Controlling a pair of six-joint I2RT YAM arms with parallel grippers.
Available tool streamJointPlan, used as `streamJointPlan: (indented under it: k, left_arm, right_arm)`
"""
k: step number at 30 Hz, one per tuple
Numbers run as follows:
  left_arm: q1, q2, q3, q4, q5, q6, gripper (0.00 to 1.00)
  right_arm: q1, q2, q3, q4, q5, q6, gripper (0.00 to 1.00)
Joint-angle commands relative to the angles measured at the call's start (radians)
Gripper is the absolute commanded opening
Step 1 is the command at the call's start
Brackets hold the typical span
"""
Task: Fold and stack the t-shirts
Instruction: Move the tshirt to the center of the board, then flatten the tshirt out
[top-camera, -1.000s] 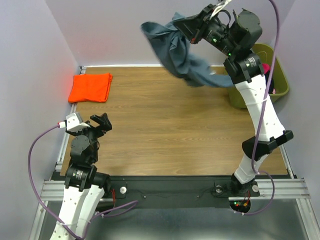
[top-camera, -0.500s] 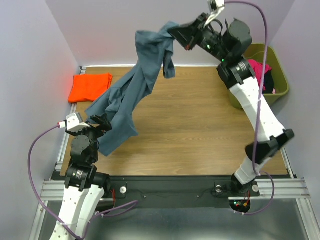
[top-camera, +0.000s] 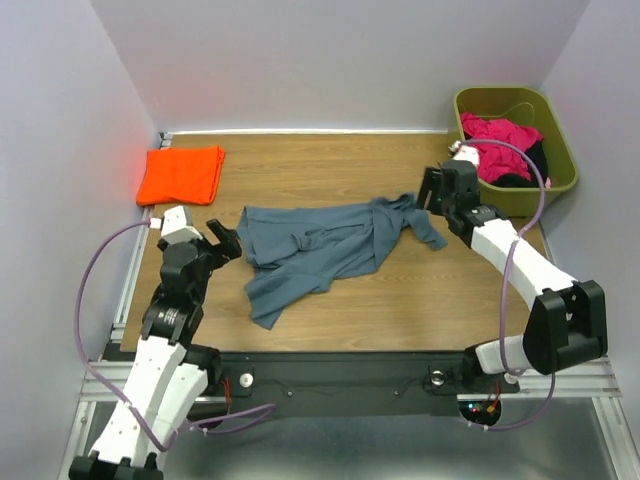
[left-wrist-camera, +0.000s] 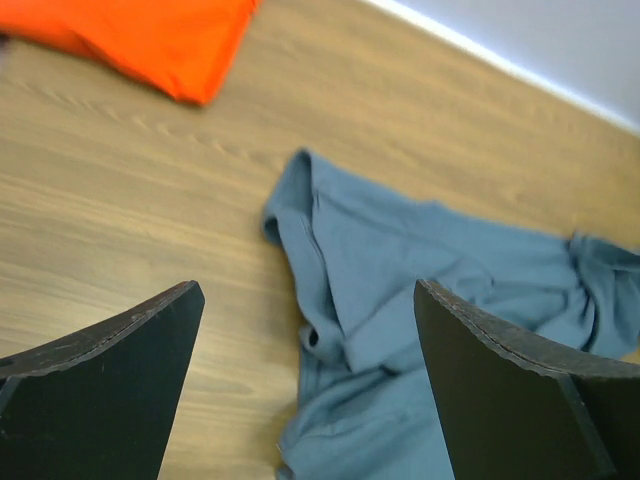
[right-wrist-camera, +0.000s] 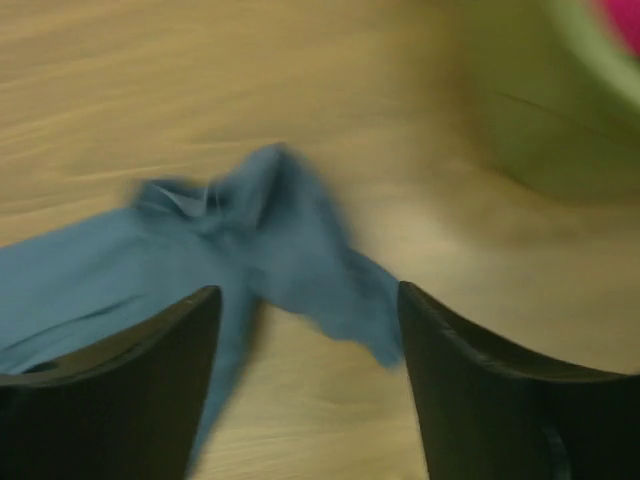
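Observation:
The blue-grey t-shirt's end (top-camera: 275, 232) is folded over close to my left gripper. My left gripper should grab the upper layer's corner (top-camera: 261, 263) and pull it toward the back wall.
A slate blue-grey t-shirt (top-camera: 320, 248) lies crumpled and spread on the wooden table (top-camera: 400, 300), mid-table; it also shows in the left wrist view (left-wrist-camera: 400, 300) and, blurred, in the right wrist view (right-wrist-camera: 250, 240). An orange t-shirt (top-camera: 182, 174) lies folded at the far left corner, its edge visible as well (left-wrist-camera: 150, 35). My left gripper (top-camera: 225, 243) hovers open just left of the blue-grey shirt, holding nothing. My right gripper (top-camera: 430, 190) stands open at the shirt's right end, nothing between its fingers.
An olive-green bin (top-camera: 560, 140) with pink and dark clothes (top-camera: 500, 135) stands at the back right corner. Lilac walls close in the table at the back and both sides. A metal rail runs along the near edge.
The right gripper swung the blue-grey shirt from high in the air down onto the table and opened, letting it go. The left arm turned slightly toward the shirt.

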Motion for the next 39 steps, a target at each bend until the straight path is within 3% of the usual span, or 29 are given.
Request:
streamJointPlan:
  k: [1, 8, 16, 24, 32, 39]
  left_arm:
    - [-0.005, 0.128, 0.049, 0.018, 0.156, -0.03, 0.98]
    - [-0.031, 0.378, 0.112, -0.052, 0.199, -0.07, 0.97]
    - [-0.073, 0.661, 0.191, -0.05, 0.086, -0.09, 0.94]
    - [-0.104, 0.652, 0.25, -0.057, 0.046, -0.116, 0.89]
    - [-0.217, 0.69, 0.323, -0.14, -0.008, -0.075, 0.8]
    - [-0.217, 0.748, 0.328, -0.166, 0.036, -0.024, 0.75]
  right_arm:
    - [-0.062, -0.067, -0.001, -0.1, 0.181, 0.102, 0.8]
    - [-0.062, -0.098, -0.018, -0.171, -0.183, 0.022, 0.82]
    - [-0.062, 0.015, -0.048, -0.206, -0.383, 0.043, 0.66]
    - [-0.036, 0.103, 0.005, -0.209, -0.388, 0.014, 0.59]
    - [-0.025, 0.126, 0.035, -0.209, -0.362, 0.001, 0.6]
    - [-0.025, 0.12, 0.022, -0.209, -0.345, -0.001, 0.59]
